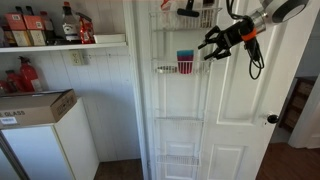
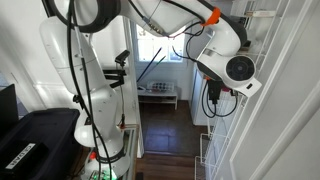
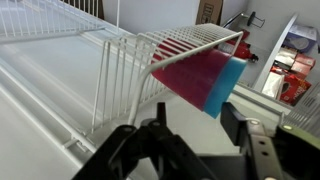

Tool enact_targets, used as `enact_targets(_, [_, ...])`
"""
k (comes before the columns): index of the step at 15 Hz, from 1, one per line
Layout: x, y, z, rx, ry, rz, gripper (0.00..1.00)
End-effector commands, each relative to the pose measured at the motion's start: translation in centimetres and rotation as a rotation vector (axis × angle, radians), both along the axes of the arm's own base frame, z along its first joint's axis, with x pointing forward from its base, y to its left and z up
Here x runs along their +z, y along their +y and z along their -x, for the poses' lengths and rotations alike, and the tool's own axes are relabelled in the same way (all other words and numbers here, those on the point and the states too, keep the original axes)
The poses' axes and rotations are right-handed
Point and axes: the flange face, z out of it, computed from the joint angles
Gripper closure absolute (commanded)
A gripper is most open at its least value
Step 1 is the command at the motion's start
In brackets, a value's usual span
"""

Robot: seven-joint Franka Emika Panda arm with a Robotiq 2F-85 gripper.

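Note:
I should move my gripper in, pinch the cups' blue rim point(image 3: 224, 88) and lift, because the wire basket point(image 3: 145, 62) surrounds the cups' body and my open fingers stop short of that rim.
My gripper point(image 1: 211, 42) is open and empty, held in front of a white wire rack point(image 1: 178, 100) that hangs on a white door point(image 1: 235, 110). A red and blue stack of cups point(image 1: 185, 63) sits in a rack basket just beside and below the fingers. In the wrist view the gripper point(image 3: 190, 125) shows both fingers spread apart, with the red and blue cups point(image 3: 203, 80) just ahead of them in the wire basket point(image 3: 140, 60). Nothing is between the fingers. In an exterior view the gripper point(image 2: 218, 100) is partly hidden behind the wrist.
A shelf point(image 1: 60, 45) with bottles and red containers is beside the door. A white box with a cardboard carton point(image 1: 35, 105) stands below it. The door knob point(image 1: 271, 119) is lower down. The robot base point(image 2: 85, 90) stands by a black case point(image 2: 35, 140).

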Motion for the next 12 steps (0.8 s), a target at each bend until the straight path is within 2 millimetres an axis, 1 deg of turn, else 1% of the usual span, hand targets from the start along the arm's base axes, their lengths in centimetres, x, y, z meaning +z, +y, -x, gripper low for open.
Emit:
enact_targets(1, [0.68, 0.74, 0.27, 0.028, -0.093, 0.032, 0.67])
enact_targets(2, [0.66, 0.81, 0.35, 0.041, -0.117, 0.045, 0.72])
enact_targets(3, [0.62, 0.84, 0.4, 0.048, -0.14, 0.058, 0.74])
enact_targets(5, [0.68, 0.91, 0.53, 0.063, -0.192, 0.063, 0.68])
enact_targets(6, [0.99, 0.87, 0.64, 0.068, -0.219, 0.058, 0.62])
enact_targets(8, [0.97, 1.0, 0.84, 0.085, -0.263, 0.055, 0.56])
enact_targets(9, [0.86, 1.03, 0.92, 0.09, -0.278, 0.058, 0.48])
enact_targets(10, [0.96, 1.03, 0.97, 0.093, -0.295, 0.056, 0.38])
enact_targets(12, [1.21, 1.1, 1.06, 0.101, -0.323, 0.049, 0.36])
